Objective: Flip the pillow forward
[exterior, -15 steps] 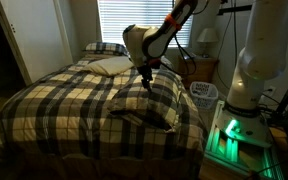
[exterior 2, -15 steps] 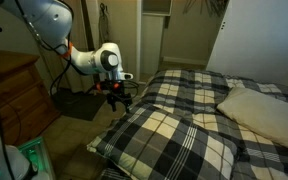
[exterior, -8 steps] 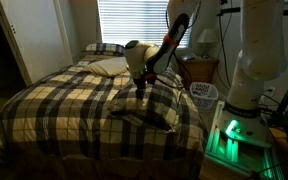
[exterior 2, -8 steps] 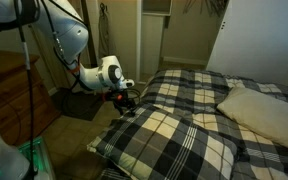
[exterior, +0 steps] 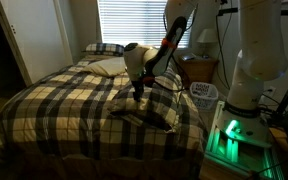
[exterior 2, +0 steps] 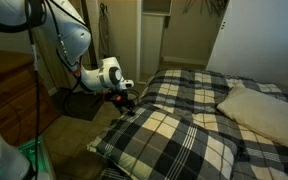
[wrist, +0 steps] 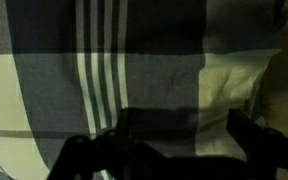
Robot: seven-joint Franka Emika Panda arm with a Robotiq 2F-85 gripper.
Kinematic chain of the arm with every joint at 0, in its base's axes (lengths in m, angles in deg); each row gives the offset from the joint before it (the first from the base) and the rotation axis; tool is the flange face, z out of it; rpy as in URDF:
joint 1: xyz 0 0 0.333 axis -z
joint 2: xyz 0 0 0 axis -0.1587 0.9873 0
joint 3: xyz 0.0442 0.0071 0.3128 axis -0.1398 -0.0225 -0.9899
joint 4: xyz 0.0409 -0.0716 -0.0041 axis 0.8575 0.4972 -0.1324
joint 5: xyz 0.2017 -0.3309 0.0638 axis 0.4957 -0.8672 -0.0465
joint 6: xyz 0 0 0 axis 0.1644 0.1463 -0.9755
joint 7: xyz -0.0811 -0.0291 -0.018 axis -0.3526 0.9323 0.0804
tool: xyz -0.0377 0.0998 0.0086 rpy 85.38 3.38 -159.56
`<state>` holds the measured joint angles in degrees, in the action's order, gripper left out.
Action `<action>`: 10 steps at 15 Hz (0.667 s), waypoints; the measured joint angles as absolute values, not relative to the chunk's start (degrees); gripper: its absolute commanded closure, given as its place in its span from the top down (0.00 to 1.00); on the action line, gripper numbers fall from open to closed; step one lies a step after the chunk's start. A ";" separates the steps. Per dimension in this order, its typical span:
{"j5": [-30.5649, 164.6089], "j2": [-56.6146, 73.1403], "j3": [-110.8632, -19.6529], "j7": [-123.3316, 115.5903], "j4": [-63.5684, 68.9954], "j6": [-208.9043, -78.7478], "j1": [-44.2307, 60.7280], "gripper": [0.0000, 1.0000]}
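Next, I move my open gripper from above the flat dark check [wrist: 162, 118] inward of the pillow's edge to the cream patch [wrist: 226, 92] beside that edge and pinch there.
The large plaid pillow [exterior: 147, 113] lies flat on the matching bedspread near the bed's edge; its dark edge shows in both exterior views [exterior 2: 169, 140]. My gripper [exterior: 137, 93] points down just over the pillow's edge, also seen in an exterior view [exterior 2: 125, 106]. In the wrist view the plaid fabric [wrist: 134, 60] fills the frame very close. The two dark fingers [wrist: 189, 140] stand apart with fabric showing between them. The gripper is open and holds nothing.
A plain cream pillow [exterior: 110, 66] and a smaller plaid pillow [exterior: 104, 47] lie at the bed's head. A nightstand with a lamp [exterior: 202, 62] and a white basket [exterior: 204, 93] stand beside the bed. A wooden dresser [exterior 2: 9, 90] stands near the arm's base.
The gripper has come down and moved a little toward the pillow's edge. The pillow has not moved.
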<state>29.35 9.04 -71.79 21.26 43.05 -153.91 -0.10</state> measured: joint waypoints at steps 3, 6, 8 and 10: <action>30.12 9.10 -71.78 21.25 43.03 -153.89 -0.19 1.00; 31.13 9.39 -71.80 22.20 42.55 -151.24 -1.95 1.00; 31.19 9.51 -71.96 24.54 41.58 -146.91 -4.18 1.00; 31.19 9.91 -72.26 27.42 39.95 -140.96 -6.44 1.00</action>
<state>31.19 9.91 -72.26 27.42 39.95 -140.96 -6.44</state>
